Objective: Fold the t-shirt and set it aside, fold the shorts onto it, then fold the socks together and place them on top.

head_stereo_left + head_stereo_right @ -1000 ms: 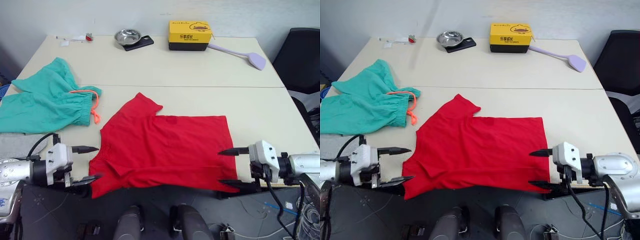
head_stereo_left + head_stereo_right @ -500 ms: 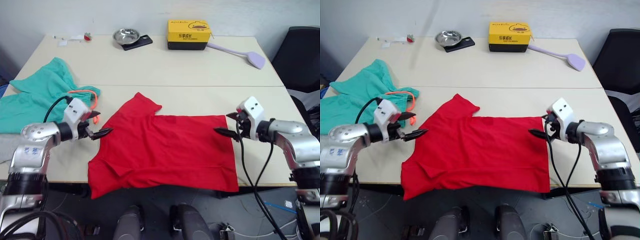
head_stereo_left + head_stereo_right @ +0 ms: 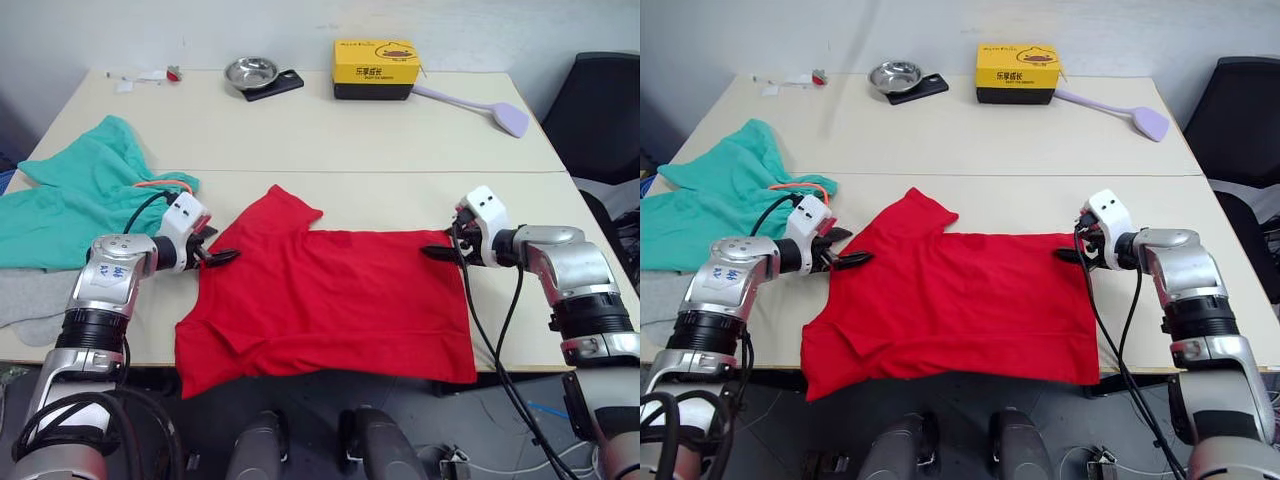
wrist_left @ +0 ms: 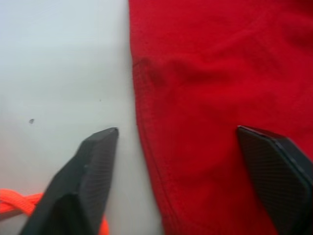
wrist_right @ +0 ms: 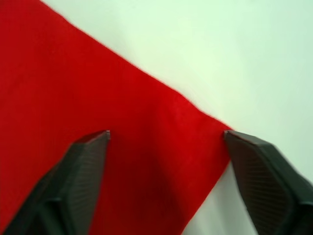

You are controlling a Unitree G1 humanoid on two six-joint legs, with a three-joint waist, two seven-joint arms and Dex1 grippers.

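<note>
The near edge of the red t-shirt [image 3: 325, 371] curves inward next to slack creases [image 3: 240, 345]. That edge will straighten when I pull its ends apart.
The red t-shirt [image 3: 330, 300] lies spread on the table, its near edge hanging over the front. My left gripper [image 3: 218, 249] is open at the shirt's left edge below the sleeve. In the left wrist view one finger is over bare table and the other over red cloth [image 4: 220, 73]. My right gripper [image 3: 442, 246] is open at the shirt's far right corner, its fingers straddling that corner [image 5: 195, 127]. The teal shorts [image 3: 85, 200] lie crumpled at the left, orange drawstring [image 4: 19, 203] beside my left gripper. Grey sock fabric [image 3: 30, 298] lies at the table's left front.
At the back stand a yellow box [image 3: 376, 68], a metal bowl [image 3: 252, 71] on a black slab and a lilac spatula [image 3: 500, 112]. Small items [image 3: 150, 76] sit at the far left corner. A black chair [image 3: 600, 110] stands right of the table.
Both arms have come up from the table's front edge onto the table. The left gripper moved to the shirt's left edge, the right gripper to its far right corner. The shirt has not moved.
</note>
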